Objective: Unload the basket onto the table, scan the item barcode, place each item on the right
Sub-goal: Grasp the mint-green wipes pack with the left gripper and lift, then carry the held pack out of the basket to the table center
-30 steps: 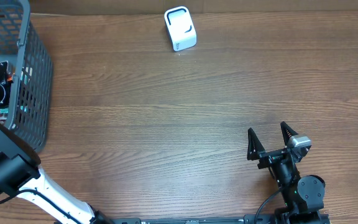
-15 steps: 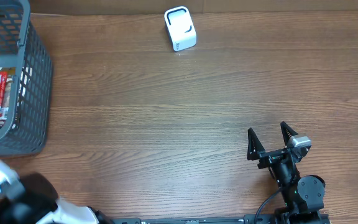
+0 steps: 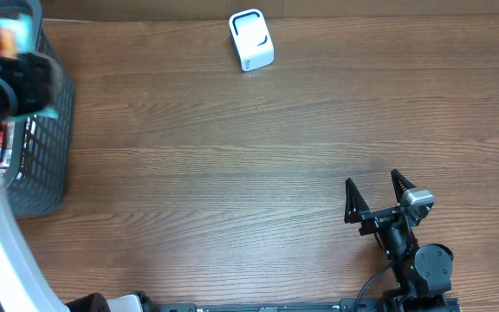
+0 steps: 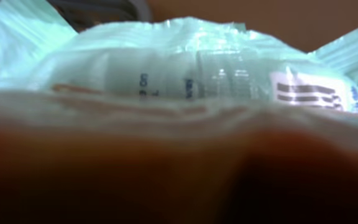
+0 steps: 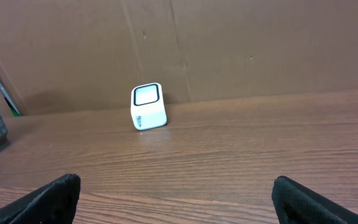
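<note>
My left gripper should keep taking the packet, now high over the grey basket (image 3: 23, 31), toward the table's middle (image 3: 269, 165) and release it there, since the wooden tabletop is open.
The item, a pale green plastic packet (image 4: 185, 68), fills the left wrist view, with a white barcode label (image 4: 306, 93) at its right end. My left gripper (image 3: 11, 74) is a dark blur high over the grey basket (image 3: 55, 130), shut on the packet. Its fingers are hidden in the left wrist view, where the lower half is a dark blur. The white scanner (image 3: 251, 40) stands at the back of the table, also visible as the white scanner (image 5: 148, 106) from the right wrist. My right gripper (image 3: 377, 198) rests open near the front right, nothing between its fingertips (image 5: 48, 199).
The grey plastic basket holds other packets (image 3: 3, 139) at the far left. A brown cardboard wall (image 5: 229, 50) runs behind the scanner. Wooden tabletop (image 3: 232, 173) lies between the basket, the scanner and my right gripper.
My left arm has come up out of the basket and now hangs blurred above its back part, with the packet. The right arm and the scanner have not moved.
</note>
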